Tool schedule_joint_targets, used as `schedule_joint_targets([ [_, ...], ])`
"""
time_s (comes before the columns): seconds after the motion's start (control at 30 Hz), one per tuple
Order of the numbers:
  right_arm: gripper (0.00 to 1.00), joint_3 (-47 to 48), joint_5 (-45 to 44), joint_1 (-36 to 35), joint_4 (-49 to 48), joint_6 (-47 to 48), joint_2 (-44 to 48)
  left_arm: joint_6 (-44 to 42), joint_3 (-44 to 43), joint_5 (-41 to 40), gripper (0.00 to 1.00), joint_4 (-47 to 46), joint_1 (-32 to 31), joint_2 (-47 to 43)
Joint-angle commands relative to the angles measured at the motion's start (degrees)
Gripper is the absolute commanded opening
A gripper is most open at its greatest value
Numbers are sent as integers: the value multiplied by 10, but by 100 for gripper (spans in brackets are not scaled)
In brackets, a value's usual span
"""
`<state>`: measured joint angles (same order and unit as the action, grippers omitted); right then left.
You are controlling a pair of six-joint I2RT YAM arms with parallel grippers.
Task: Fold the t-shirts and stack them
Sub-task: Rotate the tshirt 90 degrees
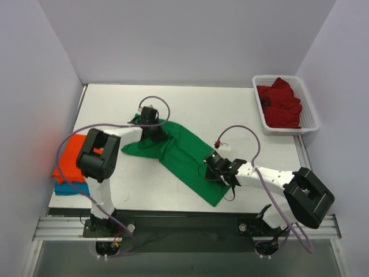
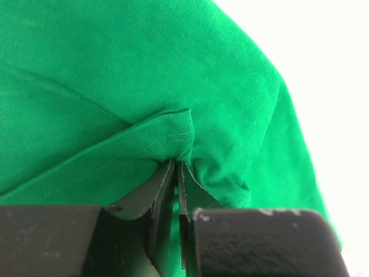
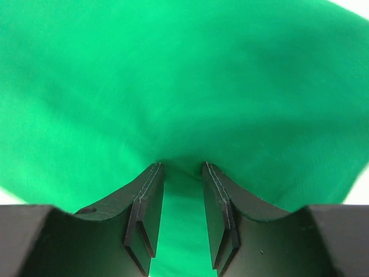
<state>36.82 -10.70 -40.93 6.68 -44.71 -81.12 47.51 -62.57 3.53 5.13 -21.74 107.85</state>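
My right gripper should slide the lower part of the green t-shirt (image 1: pixel 180 151) to the left while my left gripper pulls the pinched end (image 2: pixel 176 131) outward, because the t-shirt lies at a slant and needs to be straightened.
The bright green t-shirt (image 1: pixel 184 154) lies spread diagonally across the middle of the table. My left gripper (image 1: pixel 155 136) is at its upper left end, shut on a pinched fold of green cloth with a stitched hem (image 2: pixel 173 135); the jaws (image 2: pixel 176 163) almost touch. My right gripper (image 1: pixel 215 171) rests on the shirt's lower right part, its fingers (image 3: pixel 181 167) apart with their tips pressed into smooth green cloth (image 3: pixel 184 86). An orange t-shirt (image 1: pixel 72 157) lies on a blue one (image 1: pixel 70 188) at the table's left edge. Dark red t-shirts (image 1: pixel 281 104) fill the basket.
The white mesh basket (image 1: pixel 257 103) stands at the back right corner. White walls close in the table at the back and both sides. A red-tipped cable (image 1: pixel 219 142) loops above the right wrist.
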Motion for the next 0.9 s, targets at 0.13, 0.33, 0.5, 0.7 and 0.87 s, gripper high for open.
schedule_joint_targets([
  [0.13,34,-53,12,-201,-148,-228,-9,-57,-252,122,32,86,-49,186],
  [0.33,34,32,24,-217,-149,-179,-69,-140,-411,151,74,175,-49,259],
  [0.5,34,69,22,-213,-119,-132,-53,-159,-407,169,84,147,-11,201],
  [0.7,34,84,-5,-196,-39,-86,10,-182,-455,169,94,171,39,162],
  [0.87,34,48,-27,-161,10,-76,86,-145,-430,136,89,204,59,146],
])
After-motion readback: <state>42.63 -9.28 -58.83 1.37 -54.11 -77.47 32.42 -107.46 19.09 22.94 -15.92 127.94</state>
